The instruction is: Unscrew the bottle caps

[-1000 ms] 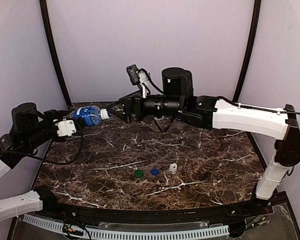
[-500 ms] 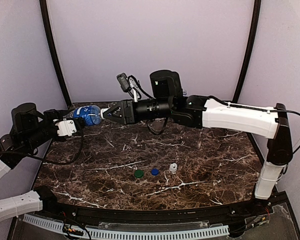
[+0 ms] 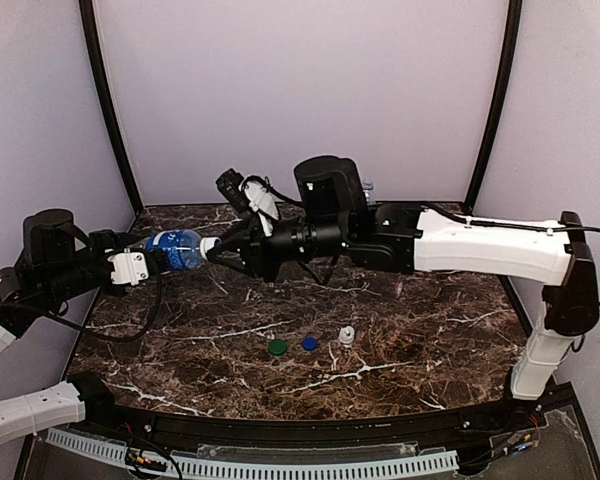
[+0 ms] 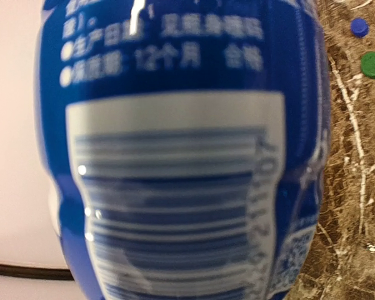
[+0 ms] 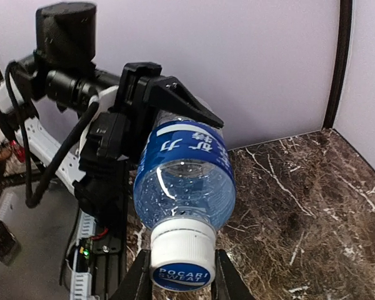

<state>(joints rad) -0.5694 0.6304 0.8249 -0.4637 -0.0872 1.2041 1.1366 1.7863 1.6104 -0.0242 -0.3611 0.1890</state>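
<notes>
I should keep turning the white cap with my right gripper until the wrist finishes its turn, then let go, because the fingers are on both sides of the cap while my left gripper holds the bottle.
A clear bottle with a blue label is held level above the table's left side, and my left gripper is shut on its body. The label fills the left wrist view and hides that gripper's fingers. The black fingers of the left gripper clasp the bottle from behind. The bottle's white cap with a blue top mark points at the right wrist camera. My right gripper is shut on this cap, one finger on each side. The cap meets the right gripper there.
Three loose caps lie on the marble table near the front middle: green, dark blue and white. The blue cap and green cap also show past the label. A bottle top peeks out behind the right arm.
My right gripper has moved left onto the bottle's cap and shut on it. The left arm has shifted the bottle slightly down.
</notes>
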